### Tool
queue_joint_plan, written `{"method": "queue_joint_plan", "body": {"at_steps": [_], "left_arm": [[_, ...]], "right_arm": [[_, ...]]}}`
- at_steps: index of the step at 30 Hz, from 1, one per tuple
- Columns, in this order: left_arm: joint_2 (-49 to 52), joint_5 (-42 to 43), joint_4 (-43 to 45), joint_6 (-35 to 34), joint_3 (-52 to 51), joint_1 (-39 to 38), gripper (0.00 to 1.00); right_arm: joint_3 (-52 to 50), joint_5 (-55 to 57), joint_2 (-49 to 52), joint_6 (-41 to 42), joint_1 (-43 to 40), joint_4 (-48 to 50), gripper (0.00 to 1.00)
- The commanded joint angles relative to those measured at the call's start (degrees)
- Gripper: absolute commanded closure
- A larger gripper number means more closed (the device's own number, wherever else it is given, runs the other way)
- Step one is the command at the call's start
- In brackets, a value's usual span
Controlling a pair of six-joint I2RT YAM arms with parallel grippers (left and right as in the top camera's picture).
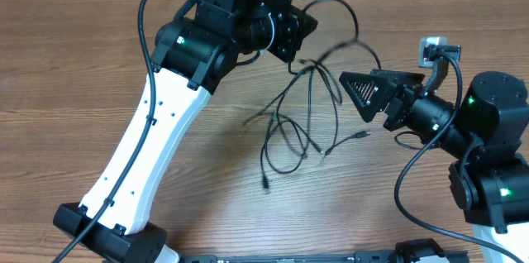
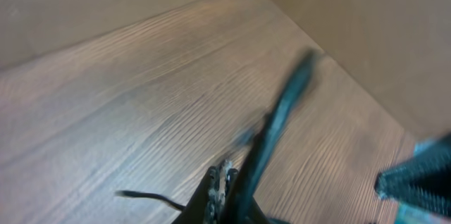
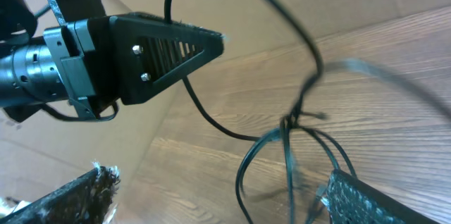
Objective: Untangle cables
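Observation:
Next, I bring the cables back toward my right gripper with my left gripper, because the knot [image 1: 316,64] hangs short of my right gripper's open fingertips [image 1: 346,86].
The cables [image 1: 289,126] are thin black cords. They rise to a small knot [image 1: 311,64] and hang in loose loops down to the table, with metal-tipped plug ends [image 1: 364,135] lying on the wood. My left gripper [image 1: 299,31] is at the top, shut on a cable [image 2: 282,115] that runs blurred out of its closed jaws [image 2: 220,180]. My right gripper [image 1: 357,89] is right of the knot and open. In the right wrist view, cable strands [image 3: 285,160] hang between its spread fingers [image 3: 370,199] below the knot [image 3: 292,120]. The left gripper [image 3: 148,55] shows there too.
The wooden table [image 1: 74,56] carries everything. The left arm's white link [image 1: 149,147] slants across the left side. The right arm's black base [image 1: 496,164] stands at the right. A loose plug end [image 1: 266,184] lies toward the front.

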Motion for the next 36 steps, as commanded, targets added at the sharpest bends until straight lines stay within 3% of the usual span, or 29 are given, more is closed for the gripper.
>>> {"method": "queue_joint_plan", "body": {"at_steps": [1,5,13,29,33,36], "left_arm": [[-0.13,-4.55,0.0,-11.58,0.13,0.33,0.96],[-0.13,-1.11,-0.04,-16.41,0.13,0.31,0.96],[-0.13,19.1,1.16,-10.73,0.13,0.15,0.96],[-0.13,38.91,4.33,-9.27,0.13,0.09,0.96],[-0.13,40.57,4.37,-8.02,0.13,0.04,0.96],[-0.13,40.87,4.85,-7.8,0.13,0.04,0.96]], "right_arm": [[0.76,2.05,-0.48,-0.92,0.15,0.07,0.05],[0.76,2.08,-0.48,-1.73,0.15,0.04,0.09],[0.76,2.23,2.75,-6.27,0.15,-0.09,0.3],[0.76,4.85,7.69,-7.78,0.15,2.99,0.29],[0.76,4.83,7.69,-7.78,0.15,3.54,0.3],[0.76,4.59,7.69,-8.26,0.15,3.39,0.45]]}}
